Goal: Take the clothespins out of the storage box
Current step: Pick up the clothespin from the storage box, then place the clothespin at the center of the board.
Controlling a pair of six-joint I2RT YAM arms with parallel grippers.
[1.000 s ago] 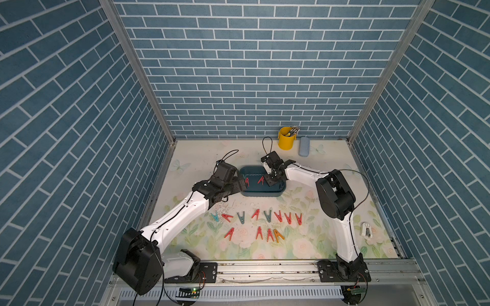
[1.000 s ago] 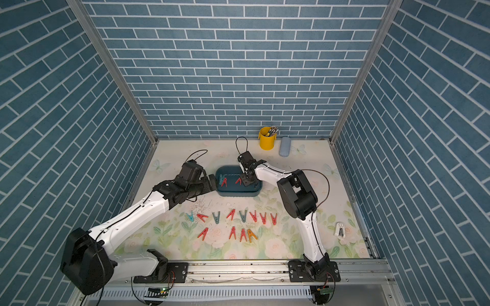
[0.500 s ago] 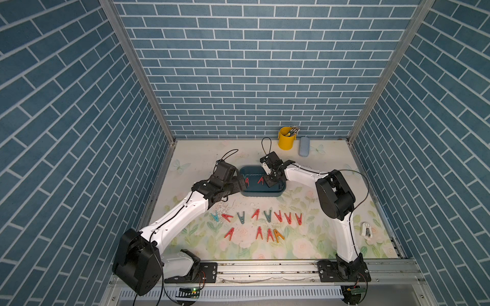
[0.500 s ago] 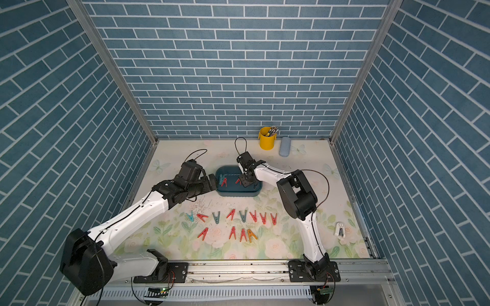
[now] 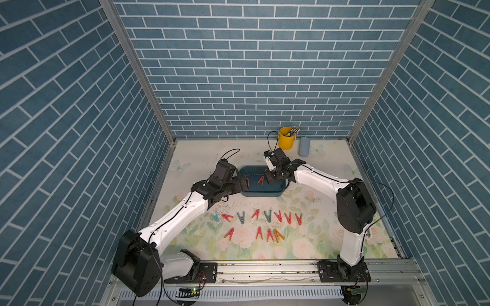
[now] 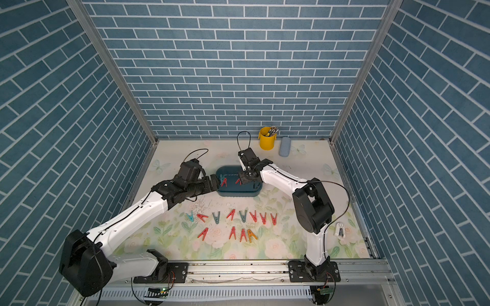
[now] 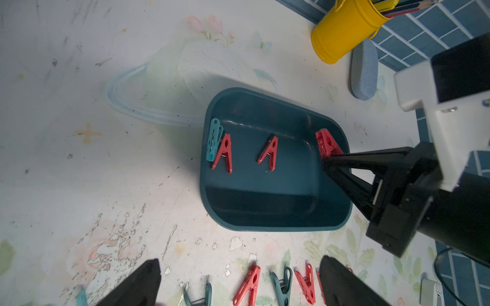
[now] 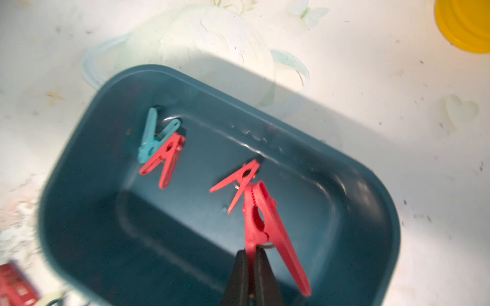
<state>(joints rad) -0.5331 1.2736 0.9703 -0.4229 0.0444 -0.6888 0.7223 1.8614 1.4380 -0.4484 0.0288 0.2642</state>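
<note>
The held red clothespin (image 8: 262, 232) hangs free of its neighbours, so the robot's right gripper keeps going to the open spot (image 5: 293, 236) beside the orange clothespin and lets go there.
The dark teal storage box (image 5: 262, 194) (image 6: 238, 193) stands mid-table. My right gripper (image 8: 252, 254) reaches into its right end, shut on one leg of a red clothespin (image 8: 261, 220) (image 7: 327, 144). Three more clothespins lie on the box floor (image 8: 132, 238): a teal one (image 8: 152, 135) against a red one (image 8: 164, 159) at the left end, and a red one (image 8: 240, 180) in the middle. My left gripper (image 7: 240, 261) (image 5: 242, 182) is open and empty at the box's left end. Several clothespins (image 5: 257, 214) lie in two rows on the mat in front of the box.
A yellow bucket (image 5: 286, 137) holding thin tools and a pale blue-grey case (image 5: 304, 146) stand at the back wall. A faded printed design shows on the mat behind the box. A small white object (image 6: 340, 229) sits near the right edge.
My right gripper has closed on the red clothespin at the box's right end. It has risen and moved a little sideways, while my left arm has stayed almost where it was.
</note>
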